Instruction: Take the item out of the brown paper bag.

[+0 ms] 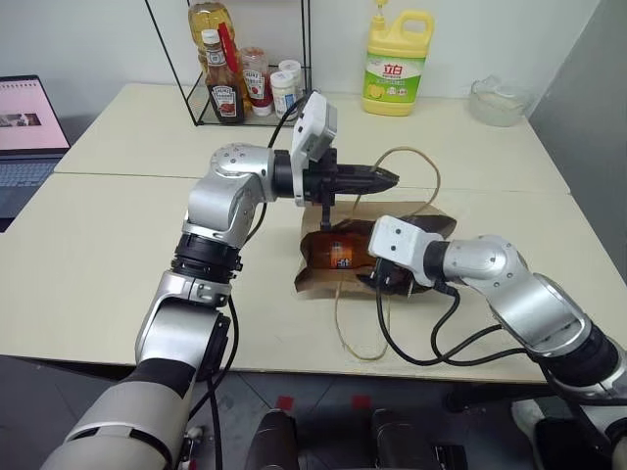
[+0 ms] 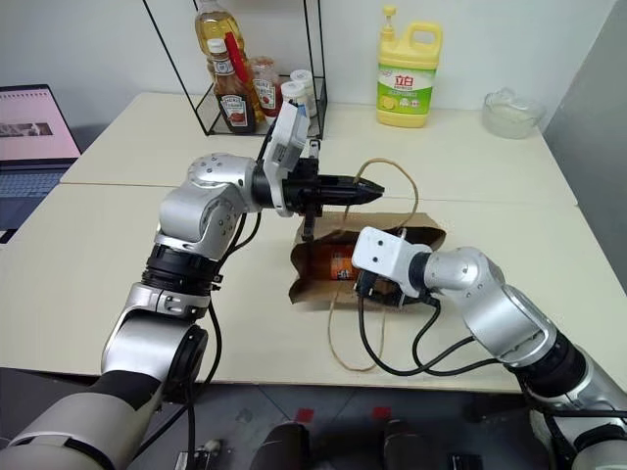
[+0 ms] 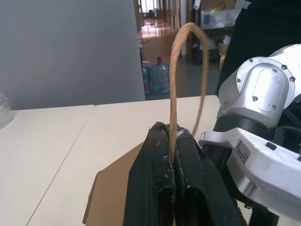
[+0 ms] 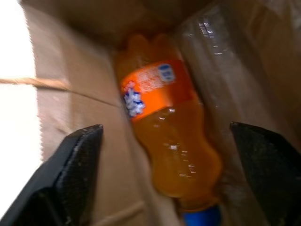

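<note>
My right gripper should keep lowering, as its open fingers are on both sides of the bottle (image 4: 181, 153), until they can close between the bottle's label and its cap (image 4: 173, 126).
The brown paper bag (image 1: 318, 282) lies on its side on the table with its mouth held open. My left gripper (image 1: 387, 178) is shut on one tan cord handle (image 3: 176, 84) and holds it up above the bag. The other handle (image 1: 358, 333) lies on the table in front of the bag. Inside the bag lies the item (image 4: 160, 108), a clear bottle of orange drink with an orange-blue label and a blue cap (image 4: 202, 217). My right gripper (image 4: 164, 128) is at the bag's mouth, open, with one finger on each side of the bottle and not touching it.
A black wire rack (image 1: 235, 88) with ketchup and oil bottles stands at the back of the table. Right of it are a yellow detergent jug (image 1: 397, 64) and a clear bowl (image 1: 498, 101). A laptop (image 1: 24, 127) sits at the far left.
</note>
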### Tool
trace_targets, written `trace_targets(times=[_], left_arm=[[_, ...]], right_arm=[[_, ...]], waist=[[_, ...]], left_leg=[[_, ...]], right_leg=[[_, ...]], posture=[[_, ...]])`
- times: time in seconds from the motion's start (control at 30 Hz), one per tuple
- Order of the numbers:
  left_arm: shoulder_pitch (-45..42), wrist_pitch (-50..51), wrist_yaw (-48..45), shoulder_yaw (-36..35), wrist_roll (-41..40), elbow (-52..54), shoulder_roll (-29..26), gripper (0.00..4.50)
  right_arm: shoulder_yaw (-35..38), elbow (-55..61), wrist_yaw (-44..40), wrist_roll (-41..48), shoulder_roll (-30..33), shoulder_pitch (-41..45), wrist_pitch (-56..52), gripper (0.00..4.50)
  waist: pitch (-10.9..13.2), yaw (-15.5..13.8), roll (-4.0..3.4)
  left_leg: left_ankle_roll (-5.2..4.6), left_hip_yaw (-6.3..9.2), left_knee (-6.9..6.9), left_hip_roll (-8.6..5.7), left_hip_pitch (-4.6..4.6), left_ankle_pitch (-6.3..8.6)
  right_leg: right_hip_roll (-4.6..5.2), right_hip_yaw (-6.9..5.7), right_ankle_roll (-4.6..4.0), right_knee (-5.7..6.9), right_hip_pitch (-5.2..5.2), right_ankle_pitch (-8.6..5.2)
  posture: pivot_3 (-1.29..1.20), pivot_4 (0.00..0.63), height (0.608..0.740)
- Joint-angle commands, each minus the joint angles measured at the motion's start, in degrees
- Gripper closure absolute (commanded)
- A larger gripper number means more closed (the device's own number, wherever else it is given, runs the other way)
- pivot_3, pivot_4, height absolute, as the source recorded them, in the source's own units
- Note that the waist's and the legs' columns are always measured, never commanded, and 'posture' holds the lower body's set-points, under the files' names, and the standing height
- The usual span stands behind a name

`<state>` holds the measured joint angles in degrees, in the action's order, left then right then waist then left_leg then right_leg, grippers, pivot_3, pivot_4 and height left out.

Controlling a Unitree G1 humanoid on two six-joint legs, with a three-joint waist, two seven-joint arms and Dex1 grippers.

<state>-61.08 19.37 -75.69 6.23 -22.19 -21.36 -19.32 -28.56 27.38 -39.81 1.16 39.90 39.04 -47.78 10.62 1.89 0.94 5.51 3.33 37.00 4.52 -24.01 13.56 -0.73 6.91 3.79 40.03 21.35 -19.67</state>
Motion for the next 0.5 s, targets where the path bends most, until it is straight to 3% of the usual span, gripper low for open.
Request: trace_targets(times=[0.03, 0.5], left_arm=[[-2.2, -1.3, 0.0, -1.3, -0.7, 0.0, 0.3, 4.50], [-2.6, -2.3, -0.2, -0.9, -0.5, -0.7, 0.9, 4.50]], right_arm=[[-3.3, -1.4, 0.2, -5.0, -0.7, 3.0, 0.5, 0.03], [-13.7, -13.9, -3.8, -21.6, -3.5, 8.6, 9.3, 0.03]], waist=[[0.0, 0.0, 0.00], [0.0, 0.1, 0.00]], left_leg=[[0.00, 0.00, 0.00, 0.00, 0.00, 0.00], [0.01, 0.00, 0.00, 0.00, 0.01, 0.00]], right_leg=[[0.00, 0.00, 0.00, 0.00, 0.00, 0.00], [0.00, 0.00, 0.00, 0.01, 0.01, 0.00]], posture=[[0.00, 0.150, 0.740], [0.00, 0.150, 0.740]])
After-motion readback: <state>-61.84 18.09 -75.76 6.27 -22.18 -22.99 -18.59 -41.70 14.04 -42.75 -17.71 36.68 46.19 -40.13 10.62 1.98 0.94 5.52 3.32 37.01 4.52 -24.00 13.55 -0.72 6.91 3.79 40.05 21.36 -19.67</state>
